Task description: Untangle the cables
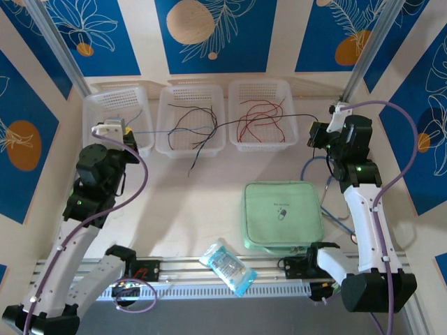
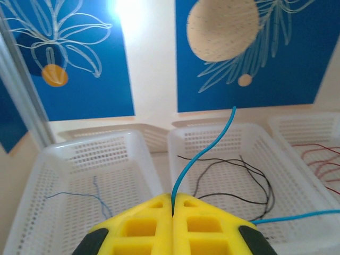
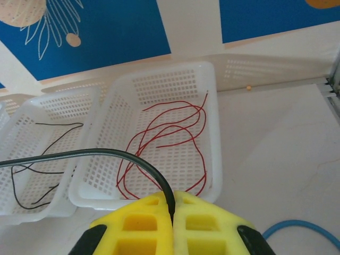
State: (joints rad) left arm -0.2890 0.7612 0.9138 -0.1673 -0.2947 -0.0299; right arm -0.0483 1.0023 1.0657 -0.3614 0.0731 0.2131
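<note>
My left gripper holds the blue cable, whose tail reaches over the middle basket (image 1: 183,130), so next I lift it high before lowering it into the blue wire's basket (image 1: 112,114).
Three white baskets stand along the back. The left basket (image 1: 98,115) holds a thin blue wire (image 2: 95,194), the middle basket (image 1: 167,143) black wires (image 2: 239,175), the right basket (image 1: 290,98) red wires (image 3: 170,138). My left gripper (image 2: 173,197) is shut on a blue cable (image 2: 204,151) by the left basket's right side; the left gripper (image 1: 130,132) has that cable (image 1: 160,131) running toward the middle basket. My right gripper (image 3: 171,197) is shut on a black cable (image 3: 106,153). From the right gripper (image 1: 314,130) the black cable (image 1: 265,117) spans the red basket to the middle one.
A green zipped case (image 1: 283,215) lies on the table right of centre. A clear packet (image 1: 227,265) rests by the front rail (image 1: 181,269). A blue-grey stethoscope tube (image 1: 323,202) curls beside the right arm, with the tube (image 3: 303,226) under my right gripper.
</note>
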